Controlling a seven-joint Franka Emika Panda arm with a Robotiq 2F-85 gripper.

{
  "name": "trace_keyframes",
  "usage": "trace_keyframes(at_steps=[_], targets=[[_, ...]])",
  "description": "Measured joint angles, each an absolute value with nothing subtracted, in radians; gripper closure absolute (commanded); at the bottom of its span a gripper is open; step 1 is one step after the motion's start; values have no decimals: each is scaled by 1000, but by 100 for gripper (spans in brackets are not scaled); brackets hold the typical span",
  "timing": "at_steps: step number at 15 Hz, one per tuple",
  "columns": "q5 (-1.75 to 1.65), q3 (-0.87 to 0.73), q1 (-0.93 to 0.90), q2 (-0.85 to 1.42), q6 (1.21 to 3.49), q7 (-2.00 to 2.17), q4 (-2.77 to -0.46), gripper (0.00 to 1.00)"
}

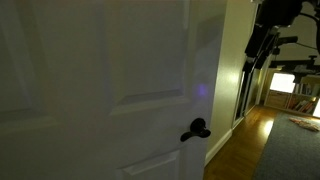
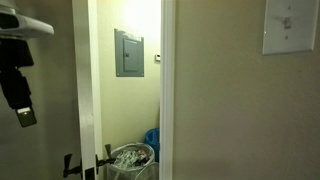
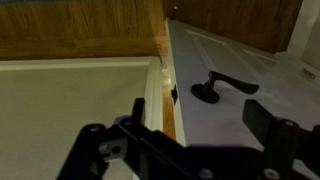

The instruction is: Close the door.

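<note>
The white door [image 1: 110, 85] is partly open and its free edge [image 1: 213, 92] is clear. The door will swing all the way into its frame when I push it.
The white door [image 1: 100, 90] with raised panels fills most of an exterior view, and its black lever handle [image 1: 196, 129] sits low on its right edge. My gripper [image 1: 263, 42] hangs high, to the right of the door and apart from it. In an exterior view the gripper [image 2: 20, 85] is at the far left, beside the door's narrow edge [image 2: 88, 90]. In the wrist view the door [image 3: 240, 60] and lever handle [image 3: 222, 87] lie just beyond my gripper [image 3: 180, 128]. Its fingers are spread wide and hold nothing.
The white door frame [image 2: 167, 90] and a wall with a light switch [image 2: 290, 25] stand at the right. Through the gap are a grey wall panel [image 2: 129, 52] and a basket [image 2: 130, 158]. Wood floor [image 1: 240, 145] and grey carpet [image 1: 295, 150] lie beyond the door.
</note>
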State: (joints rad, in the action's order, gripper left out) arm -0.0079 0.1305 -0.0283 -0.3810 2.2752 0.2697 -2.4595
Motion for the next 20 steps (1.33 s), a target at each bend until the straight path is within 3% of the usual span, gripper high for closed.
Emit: trace_keyframes(at_steps=[1, 3, 12, 15, 20], targets=[[-8, 146, -29, -386, 2303, 293, -2459, 25], [-8, 168, -32, -392, 2356, 319, -2458, 33], [-6, 179, -34, -392, 2593, 337, -2442, 93], [-7, 179, -26, -383, 2644, 337, -2439, 100], [-21, 179, 5, -332, 2663, 337, -2407, 95]])
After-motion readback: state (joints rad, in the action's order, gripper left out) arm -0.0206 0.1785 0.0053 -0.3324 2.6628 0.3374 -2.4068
